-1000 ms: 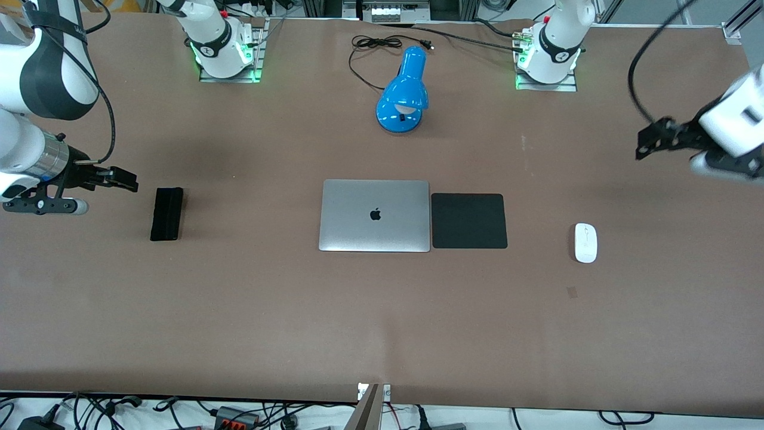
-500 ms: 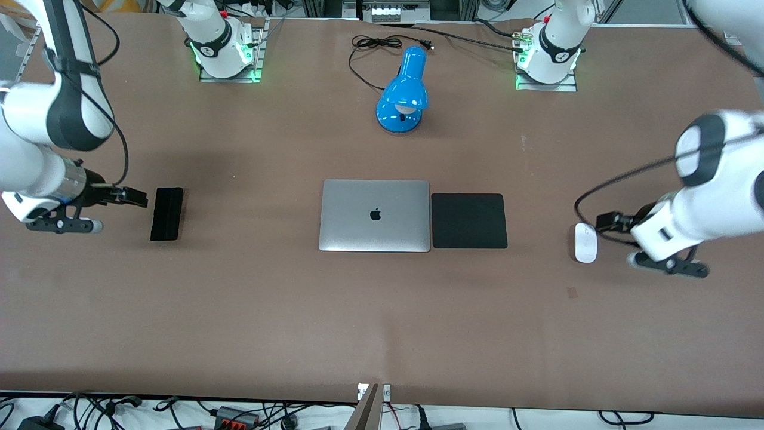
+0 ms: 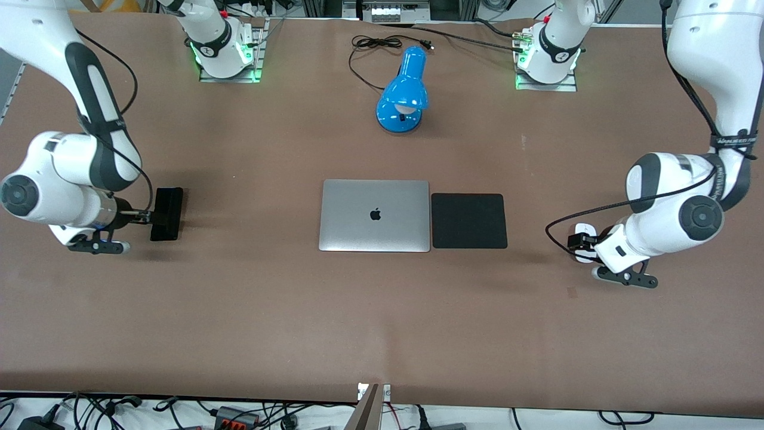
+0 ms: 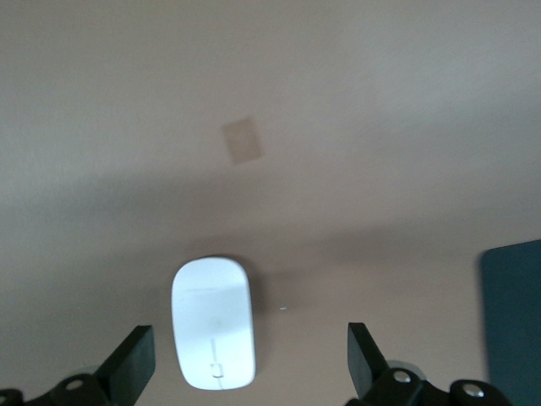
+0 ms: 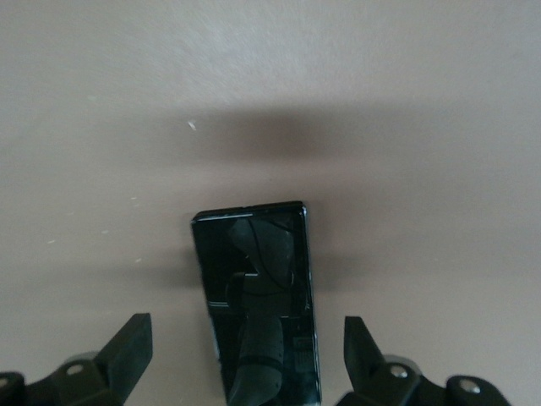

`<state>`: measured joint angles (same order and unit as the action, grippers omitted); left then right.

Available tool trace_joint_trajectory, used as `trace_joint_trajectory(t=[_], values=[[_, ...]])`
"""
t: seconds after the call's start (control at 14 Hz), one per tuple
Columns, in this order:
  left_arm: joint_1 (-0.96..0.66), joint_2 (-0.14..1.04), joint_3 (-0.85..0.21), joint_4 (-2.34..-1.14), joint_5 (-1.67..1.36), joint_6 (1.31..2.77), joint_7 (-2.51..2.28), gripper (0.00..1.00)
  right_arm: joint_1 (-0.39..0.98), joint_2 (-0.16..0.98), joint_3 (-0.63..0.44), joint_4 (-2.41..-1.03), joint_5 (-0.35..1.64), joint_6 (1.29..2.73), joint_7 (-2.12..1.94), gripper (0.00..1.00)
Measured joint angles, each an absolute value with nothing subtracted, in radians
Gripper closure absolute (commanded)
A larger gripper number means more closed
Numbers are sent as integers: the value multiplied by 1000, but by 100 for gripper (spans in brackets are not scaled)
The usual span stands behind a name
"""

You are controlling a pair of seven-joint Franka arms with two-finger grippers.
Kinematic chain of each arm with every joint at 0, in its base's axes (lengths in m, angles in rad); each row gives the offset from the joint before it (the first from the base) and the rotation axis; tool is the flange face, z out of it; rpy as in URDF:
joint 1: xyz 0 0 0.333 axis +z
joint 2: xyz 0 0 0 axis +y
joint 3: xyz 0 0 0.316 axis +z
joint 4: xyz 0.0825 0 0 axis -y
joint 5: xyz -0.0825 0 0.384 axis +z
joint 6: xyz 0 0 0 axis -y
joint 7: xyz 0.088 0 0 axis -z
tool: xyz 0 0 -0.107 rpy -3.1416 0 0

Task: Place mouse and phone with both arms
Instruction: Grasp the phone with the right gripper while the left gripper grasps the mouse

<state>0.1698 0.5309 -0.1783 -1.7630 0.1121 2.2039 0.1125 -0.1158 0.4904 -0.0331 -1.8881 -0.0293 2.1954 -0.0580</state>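
I should keep lowering my left gripper's open fingers, since the white mouse's narrow width [image 4: 213, 325] fits between them, until the mouse has them on either side of its long sides [image 4: 251, 338], and then close them.
The white mouse [image 3: 583, 229] lies on the table toward the left arm's end, partly covered by the left gripper [image 3: 576, 242]. In the left wrist view the mouse [image 4: 213, 321] lies between the open fingers [image 4: 128, 369], closer to one of them; the left gripper [image 4: 245, 368] is not touching it. The black phone [image 3: 166, 213] lies flat toward the right arm's end. My right gripper [image 3: 143, 217] is low at the phone's edge. In the right wrist view the phone [image 5: 258, 288] lies between the wide-open fingers [image 5: 127, 347] of the right gripper [image 5: 245, 351].
A closed silver laptop [image 3: 374, 215] sits mid-table with a square black mouse pad [image 3: 468, 220] beside it, toward the mouse. The pad's edge shows in the left wrist view [image 4: 514, 321]. A blue desk lamp [image 3: 403, 91] and its cable [image 3: 373, 45] lie near the robots' bases.
Both arms have swung inward and come down. The left gripper dropped from high at the table's end onto the mouse. The right gripper slid up to the phone.
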Motion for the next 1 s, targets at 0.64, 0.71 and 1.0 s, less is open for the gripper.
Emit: trace_joint_trajectory(t=[0.64,0.71,1.0], values=[[247,631,-181,-1787,151,2263,141,0,-133,539,-30,-1958,-29,2289,-63,0],[247,637,-184,-1790,151,2269,141,0,-132,540,-28,-1967,-29,2301,-63,0],[246,640,-190,-1851,151,2360,140,0,-120,542,-20,-1976,-29,2307,-63,0]])
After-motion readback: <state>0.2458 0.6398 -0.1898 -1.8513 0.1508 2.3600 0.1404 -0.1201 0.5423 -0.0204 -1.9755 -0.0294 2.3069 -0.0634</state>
